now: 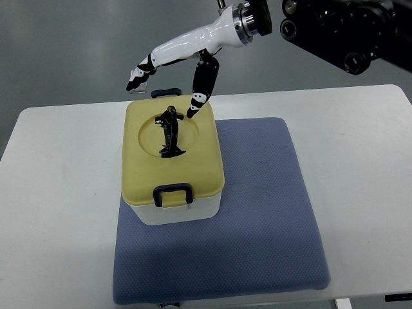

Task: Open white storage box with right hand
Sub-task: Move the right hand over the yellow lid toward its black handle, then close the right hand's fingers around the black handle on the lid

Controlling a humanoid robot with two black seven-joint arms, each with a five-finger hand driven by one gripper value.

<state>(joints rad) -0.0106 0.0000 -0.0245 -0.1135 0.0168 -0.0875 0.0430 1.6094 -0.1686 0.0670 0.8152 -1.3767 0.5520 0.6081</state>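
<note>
I expect the yellow lid [143, 168] to come off whole, latch included, when I lift its handle, because the black latch [173, 194] sticks out from the lid's near edge.
A white storage box [174, 211] with a yellow lid [199, 164] stands on the left part of a blue mat [264, 206]. A black handle [171, 132] stands up in the lid's round recess, and a black latch [172, 192] sits at the lid's near edge. My right hand [166, 82] reaches in from the upper right, above the box's far edge. Its fingers [138, 76] are spread past the far-left corner, and the thumb [198, 100] points down onto the lid beside the handle. It holds nothing. The left arm is out of view.
The mat lies on a white table [367, 161]. A small metal plate sits on the floor behind the table. The grey floor shows beyond the table's far edge.
</note>
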